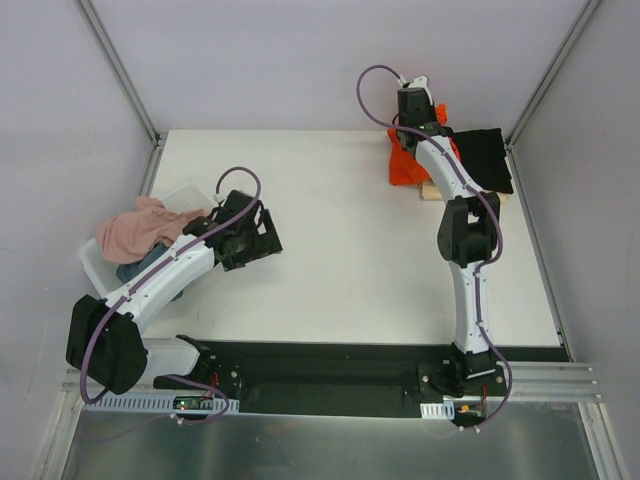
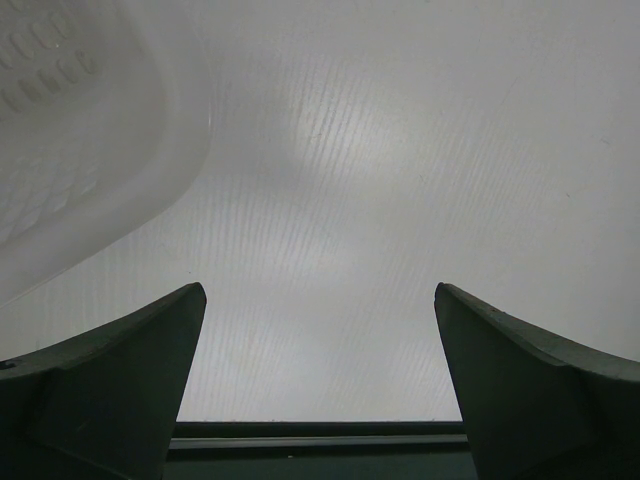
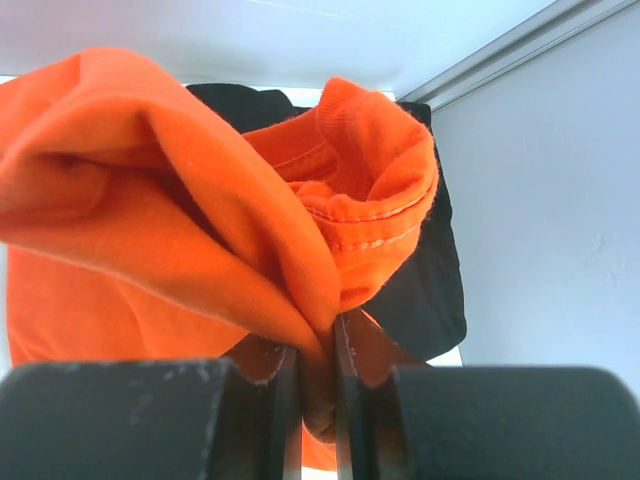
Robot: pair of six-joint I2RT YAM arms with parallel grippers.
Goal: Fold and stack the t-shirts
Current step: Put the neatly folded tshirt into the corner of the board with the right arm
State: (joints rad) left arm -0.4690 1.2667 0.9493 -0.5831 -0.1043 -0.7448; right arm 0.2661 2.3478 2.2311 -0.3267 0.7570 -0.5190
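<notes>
Next, I pull the orange-red t-shirt's fold toward the wall with my right gripper, because the orange-red t-shirt hangs past the stack's edge (image 1: 403, 169) and leaves the black t-shirt's wall side (image 1: 490, 158) uncovered.
A bright orange-red t-shirt (image 1: 403, 166) is bunched at the table's far right, and my right gripper (image 1: 407, 138) is shut on a fold of it. In the right wrist view the orange-red cloth (image 3: 180, 200) is pinched between the nearly closed jaws of the right gripper (image 3: 315, 345). Behind it lies a black t-shirt (image 3: 430, 290). That black t-shirt (image 1: 485, 160) lies flat on a cream-beige one (image 1: 432, 192). My left gripper (image 1: 272, 232) hovers open over bare table at the left, holding nothing (image 2: 320, 300).
A white plastic tub (image 1: 185, 195) stands at the left edge with a dusty pink t-shirt (image 1: 135, 230) and a grey-blue one (image 1: 135, 270) heaped in it. Its corner (image 2: 80, 130) shows in the left wrist view. Grey walls close in the table's sides.
</notes>
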